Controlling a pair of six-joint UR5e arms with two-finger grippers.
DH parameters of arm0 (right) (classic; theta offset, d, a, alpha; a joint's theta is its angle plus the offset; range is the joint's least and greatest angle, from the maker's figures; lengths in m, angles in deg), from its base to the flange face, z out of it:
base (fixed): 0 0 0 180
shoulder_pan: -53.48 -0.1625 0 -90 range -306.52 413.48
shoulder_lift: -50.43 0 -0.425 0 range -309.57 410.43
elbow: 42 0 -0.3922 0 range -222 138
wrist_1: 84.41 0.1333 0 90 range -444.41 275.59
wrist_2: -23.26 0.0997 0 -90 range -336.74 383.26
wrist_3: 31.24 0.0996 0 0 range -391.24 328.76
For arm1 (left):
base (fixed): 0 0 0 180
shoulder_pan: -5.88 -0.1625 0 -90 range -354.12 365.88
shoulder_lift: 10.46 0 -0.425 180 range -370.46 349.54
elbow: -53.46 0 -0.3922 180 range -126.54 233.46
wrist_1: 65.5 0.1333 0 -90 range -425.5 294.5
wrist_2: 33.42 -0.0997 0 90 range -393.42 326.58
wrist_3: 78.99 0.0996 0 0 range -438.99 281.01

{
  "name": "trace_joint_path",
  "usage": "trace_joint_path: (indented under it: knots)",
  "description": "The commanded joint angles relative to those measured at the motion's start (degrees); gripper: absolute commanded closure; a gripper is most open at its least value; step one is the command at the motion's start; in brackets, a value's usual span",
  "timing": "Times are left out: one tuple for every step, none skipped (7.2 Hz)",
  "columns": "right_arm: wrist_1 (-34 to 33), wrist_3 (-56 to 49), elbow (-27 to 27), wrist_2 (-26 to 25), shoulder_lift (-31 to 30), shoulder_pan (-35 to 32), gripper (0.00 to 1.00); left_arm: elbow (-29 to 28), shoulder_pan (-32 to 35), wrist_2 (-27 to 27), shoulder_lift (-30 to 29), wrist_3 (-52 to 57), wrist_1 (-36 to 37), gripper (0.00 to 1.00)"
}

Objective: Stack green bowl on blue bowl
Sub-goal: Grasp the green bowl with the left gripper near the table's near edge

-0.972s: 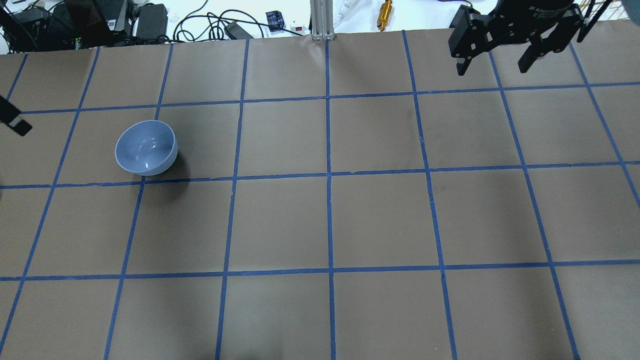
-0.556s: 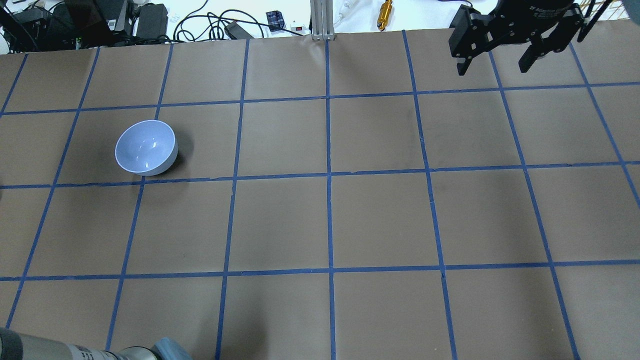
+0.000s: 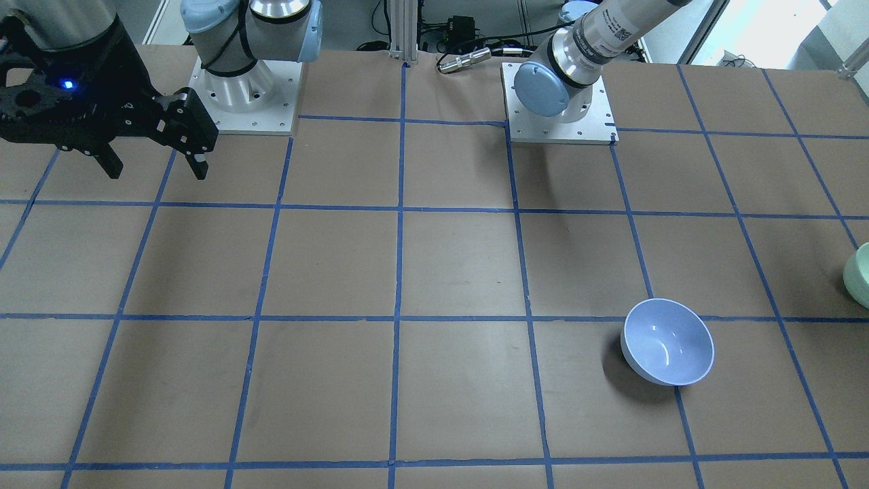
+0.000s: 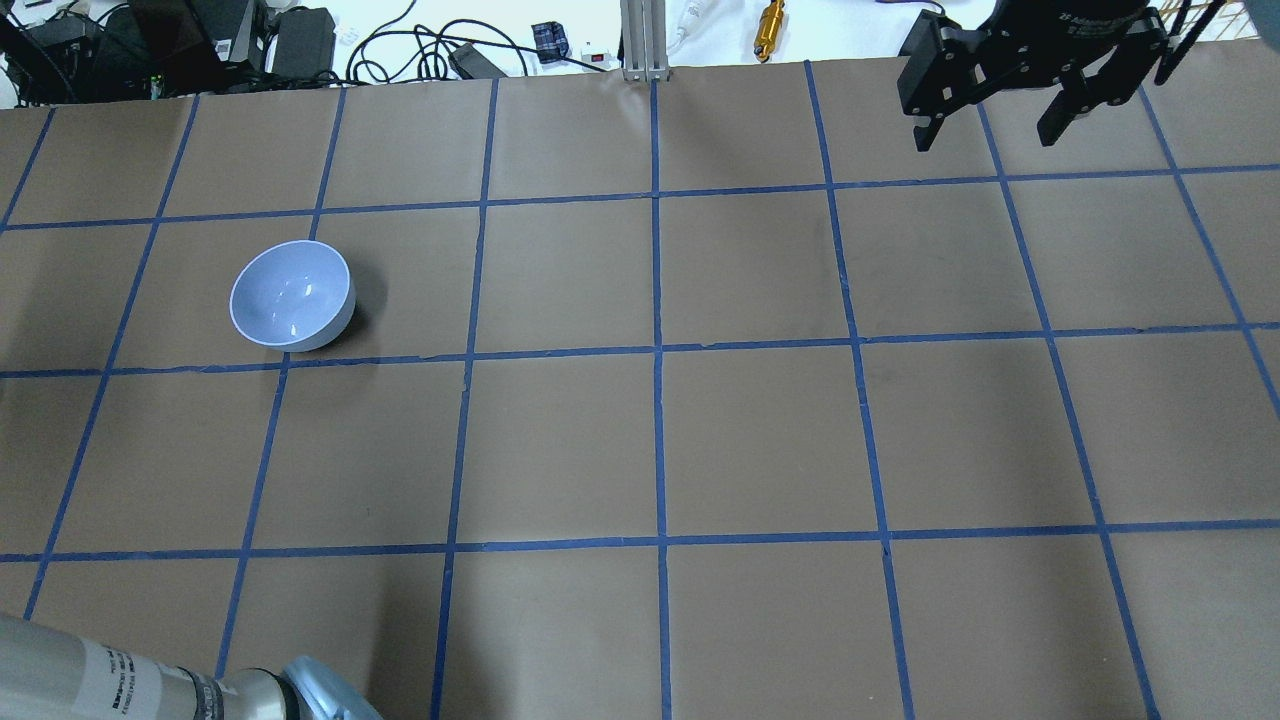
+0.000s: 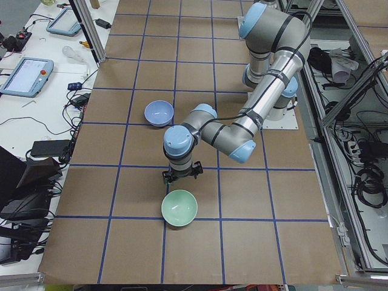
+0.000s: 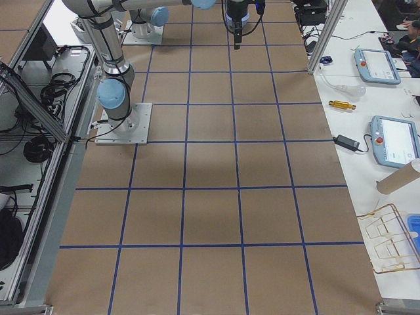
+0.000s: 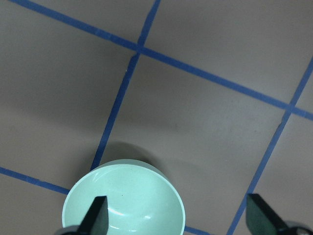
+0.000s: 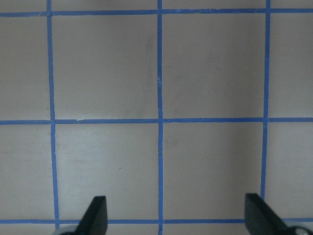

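The blue bowl's hollow [image 3: 667,339] is wide and empty, so the green bowl [image 3: 859,276] should sit deep inside the blue bowl, with the two bowls' rims almost touching, when the robot lowers it.
The blue bowl [image 4: 292,296] stands upright and empty on the left half of the table; it also shows in the front view [image 3: 669,351] and the left side view [image 5: 159,113]. The green bowl [image 5: 179,208] stands upright near the table's left end, outside the overhead view, and shows at the front view's right edge [image 3: 859,275]. My left gripper [image 5: 180,177] hovers just beside and above the green bowl. In the left wrist view my left gripper [image 7: 176,205] is open wide and empty, with the green bowl [image 7: 124,198] under its left finger. My right gripper [image 4: 985,125] is open and empty at the far right.
Brown paper with a blue tape grid covers the table. My left arm's elbow [image 4: 150,690] juts into the near left corner. Cables, a gold cylinder [image 4: 770,25] and an aluminium post [image 4: 640,40] lie past the far edge. Both arm bases [image 3: 557,102] stand on the robot's side.
My left gripper's finger has left the overhead view's left edge, and the left arm's elbow has come in at the bottom left. The shadow is off the blue bowl. The right arm is still.
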Motion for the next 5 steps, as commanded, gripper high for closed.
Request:
trace_joint_path:
  knots:
    - [0.0, 0.0, 0.0, 0.1, -0.1, 0.0, 0.00, -0.1, -4.1, 0.5, -4.9, 8.6, 4.1, 0.00]
    - [0.0, 0.0, 0.0, 0.1, -0.1, 0.0, 0.00, -0.1, -4.9, 0.4, -6.2, 13.0, 4.1, 0.00]
    - [0.0, 0.0, 0.0, 0.1, 0.0, 0.0, 0.00, 0.0, -5.2, 0.3, -7.1, 13.5, 4.1, 0.00]
    - [0.0, 0.0, 0.0, 0.1, 0.0, 0.0, 0.00, 0.0, -5.2, 0.3, -7.9, 14.9, 4.1, 0.00]
    - [0.0, 0.0, 0.0, 0.2, -0.1, 0.0, 0.00, 0.3, -5.8, 0.2, -9.1, 16.0, 4.8, 0.00]
